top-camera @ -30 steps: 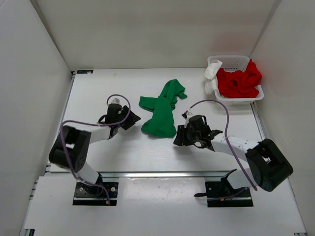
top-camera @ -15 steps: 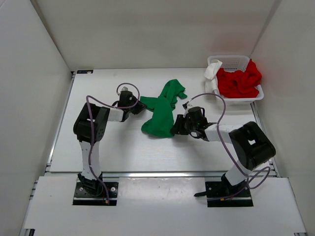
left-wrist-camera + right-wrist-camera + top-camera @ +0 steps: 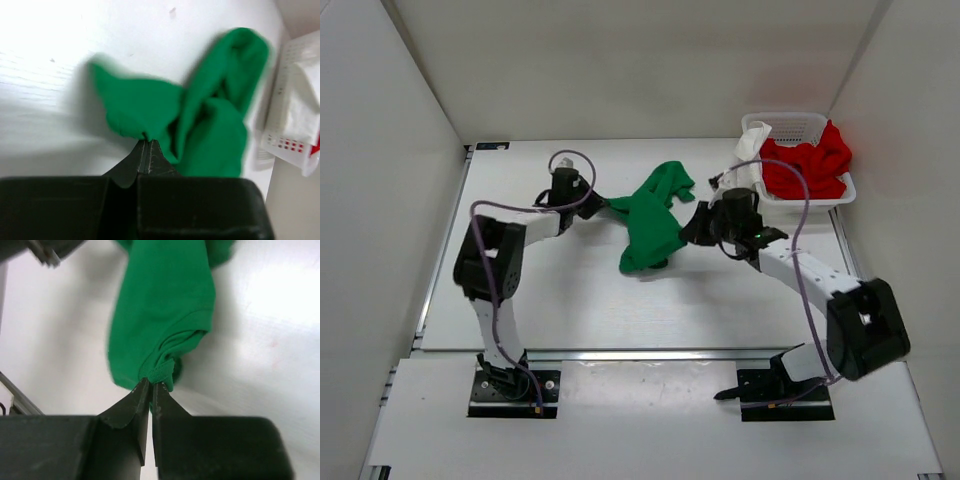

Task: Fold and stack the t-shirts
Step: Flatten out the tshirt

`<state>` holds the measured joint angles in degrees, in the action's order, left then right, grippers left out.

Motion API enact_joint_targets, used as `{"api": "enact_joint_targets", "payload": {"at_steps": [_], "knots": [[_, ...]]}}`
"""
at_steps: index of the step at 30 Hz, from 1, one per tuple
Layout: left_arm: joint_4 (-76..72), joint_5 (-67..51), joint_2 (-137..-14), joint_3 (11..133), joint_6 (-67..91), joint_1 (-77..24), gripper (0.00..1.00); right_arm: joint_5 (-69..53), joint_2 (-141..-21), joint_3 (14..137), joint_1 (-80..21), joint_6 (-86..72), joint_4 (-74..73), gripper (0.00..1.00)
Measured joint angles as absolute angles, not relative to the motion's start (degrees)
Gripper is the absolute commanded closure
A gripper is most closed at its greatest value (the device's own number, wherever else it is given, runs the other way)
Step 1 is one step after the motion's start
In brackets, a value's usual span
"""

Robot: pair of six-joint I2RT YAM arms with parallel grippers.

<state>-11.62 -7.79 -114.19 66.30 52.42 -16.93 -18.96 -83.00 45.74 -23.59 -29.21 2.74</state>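
The green t-shirt (image 3: pixel 651 218) droops bunched between my grippers. Before laying it out on the table, my left gripper next pulls the t-shirt's held edge (image 3: pixel 616 204) away from my right gripper to stretch the t-shirt.
The green t-shirt (image 3: pixel 650 222) is bunched mid-table and lifted between both arms. My left gripper (image 3: pixel 603 201) is shut on its left edge; in the left wrist view the green cloth (image 3: pixel 200 120) spreads from the pinched tips (image 3: pixel 148 141). My right gripper (image 3: pixel 688 226) is shut on a ribbed hem at the shirt's right side, seen in the right wrist view where the green shirt (image 3: pixel 160 315) hangs from the tips (image 3: pixel 151 383). The red t-shirt (image 3: pixel 807 165) fills the basket, and the white t-shirt (image 3: pixel 752 148) drapes over its left rim.
A white mesh basket (image 3: pixel 800 124) stands at the table's back right corner, also at the right edge of the left wrist view (image 3: pixel 292 125). White walls enclose the table on three sides. A metal rail (image 3: pixel 650 352) runs along the near edge.
Both grippers went from open beside the green shirt to shut on its edges. The arms rose and moved back, and the shirt lifted and stretched between them.
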Motion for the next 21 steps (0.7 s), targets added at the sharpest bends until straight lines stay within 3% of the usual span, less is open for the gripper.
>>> {"api": "enact_joint_targets", "payload": {"at_steps": [10, 16, 21], "knots": [[-3.4, -4.5, -77.5, 63.9, 42.1, -10.1, 1.0, -16.7, -64.4, 74.3, -15.3, -20.6, -24.1, 1.0], [2.0, -6.3, -69.2, 63.7, 39.6, -3.2, 1.0, -16.0, -64.8, 90.3, -16.4, -17.6, -32.6, 1.0], [5.8, -6.8, -68.2, 63.5, 37.8, -0.3, 1.0, -21.1, -64.9, 88.5, -12.5, -17.5, -31.8, 1.0]]}}
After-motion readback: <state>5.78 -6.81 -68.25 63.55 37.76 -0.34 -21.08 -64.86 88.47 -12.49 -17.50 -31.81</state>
